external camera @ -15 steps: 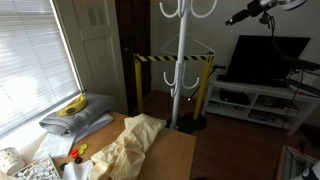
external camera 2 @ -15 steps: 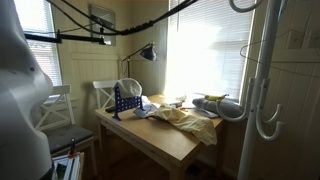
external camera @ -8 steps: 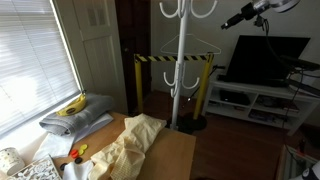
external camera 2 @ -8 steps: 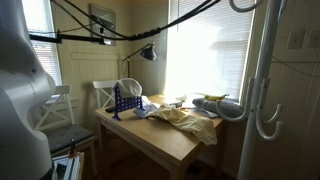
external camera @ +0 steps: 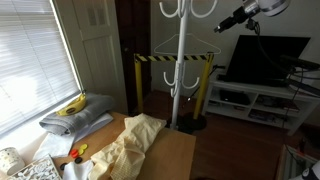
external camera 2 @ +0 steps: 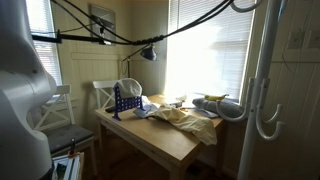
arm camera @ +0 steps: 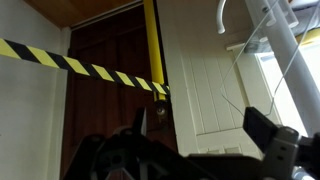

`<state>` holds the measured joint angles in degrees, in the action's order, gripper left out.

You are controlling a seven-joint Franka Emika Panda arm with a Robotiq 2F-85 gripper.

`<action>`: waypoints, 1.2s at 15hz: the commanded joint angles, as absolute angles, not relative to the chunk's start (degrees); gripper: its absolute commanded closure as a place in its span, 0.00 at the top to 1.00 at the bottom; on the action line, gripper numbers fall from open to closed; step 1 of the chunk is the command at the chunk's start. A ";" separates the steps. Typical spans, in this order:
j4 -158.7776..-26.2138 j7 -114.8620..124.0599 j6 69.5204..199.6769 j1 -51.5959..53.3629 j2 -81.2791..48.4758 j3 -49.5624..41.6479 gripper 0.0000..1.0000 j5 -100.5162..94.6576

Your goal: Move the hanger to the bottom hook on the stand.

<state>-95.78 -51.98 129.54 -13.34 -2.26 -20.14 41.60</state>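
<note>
The thin wire hanger (external camera: 213, 48) will keep its shape and come free when I lift it, because the upper hook (external camera: 205, 9) curves up to an open end.
The tall white coat stand (external camera: 180, 90) rises behind the table, with upper hooks at the frame top and lower hooks (external camera: 186, 72). A thin wire hanger (external camera: 165, 47) hangs against the pole between the two tiers. My gripper (external camera: 220, 27) is high up, to the right of the upper hooks, apart from stand and hanger. In the wrist view the gripper (arm camera: 205, 130) is open and empty. There the stand's pole (arm camera: 288, 50) slants at the upper right and the hanger's wire (arm camera: 232, 108) shows faintly before a white door. The pole also stands close in an exterior view (external camera 2: 250, 90).
A yellow-and-black striped barrier frame (external camera: 172, 60) stands behind the stand. A TV (external camera: 262, 58) on a white unit is to its right. A wooden table (external camera: 175, 155) with crumpled cloth (external camera: 130, 140) is in front. A banana lies on a folded grey towel (external camera: 73, 104) by the window.
My gripper has moved left toward the stand's upper hooks. The hanger and the stand have not moved.
</note>
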 commanded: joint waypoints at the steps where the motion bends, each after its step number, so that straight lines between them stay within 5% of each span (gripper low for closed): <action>1: -94.57 -48.23 130.84 -13.84 -5.20 -16.73 1.00 39.88; 8: -93.63 -49.44 127.65 -14.23 -7.08 -13.26 0.99 33.37; 9: -93.42 -49.56 126.88 -14.34 -7.28 -13.06 0.74 32.52; 11: -93.30 -49.85 126.45 -14.43 -7.43 -12.76 0.68 31.03; 18: -93.45 -49.81 126.64 -14.24 -6.69 -12.22 0.18 27.02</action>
